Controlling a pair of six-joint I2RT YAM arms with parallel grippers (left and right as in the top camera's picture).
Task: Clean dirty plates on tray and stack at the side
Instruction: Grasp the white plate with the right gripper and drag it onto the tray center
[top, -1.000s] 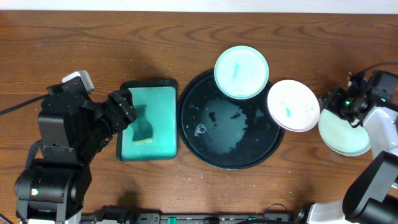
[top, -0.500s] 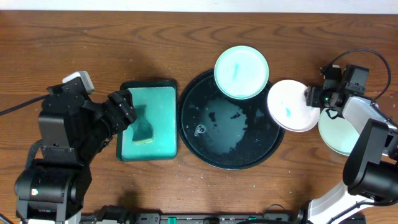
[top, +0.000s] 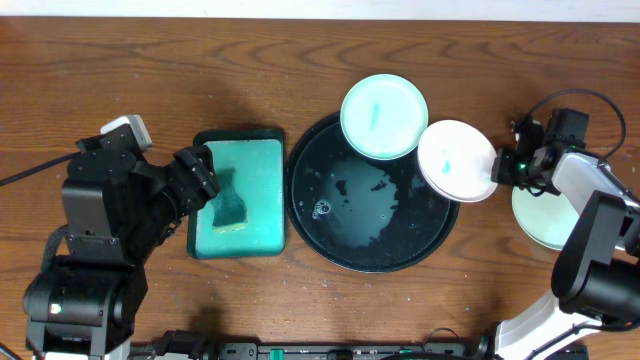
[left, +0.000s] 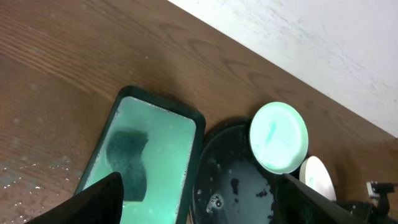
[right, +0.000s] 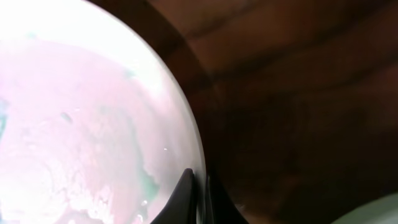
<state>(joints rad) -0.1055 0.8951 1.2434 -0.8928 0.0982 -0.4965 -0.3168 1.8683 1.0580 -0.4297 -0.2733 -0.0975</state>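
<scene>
The smeared white plate (top: 457, 161) hangs over the black tray's edge, so my right gripper should lay it inside (top: 372, 205) and retake its rim before my left gripper wipes.
The black tray (top: 330, 225) lies mid-table with wet streaks; it also shows in the left wrist view (left: 239, 205). A mint plate (top: 384, 116) with a teal smear rests on its far rim. My right gripper (top: 503, 166) is shut on the rim of a white plate (top: 455, 161) with teal smears, held over the tray's right edge; in the right wrist view the fingers (right: 199, 186) pinch that plate's (right: 81, 124) edge. A third pale plate (top: 545, 215) lies on the table at the far right. My left gripper (top: 200, 175) is open above the teal tray.
A rectangular teal-green tray (top: 262, 190) with a dark sponge (top: 230, 205) sits left of the black tray. The sponge also shows in the left wrist view (left: 127, 165). A cable loops near the right arm.
My right gripper moved from the far-right plate to the white plate, closed on its rim and shifted it left and up. The mint plate nudged slightly left. Left arm is still.
</scene>
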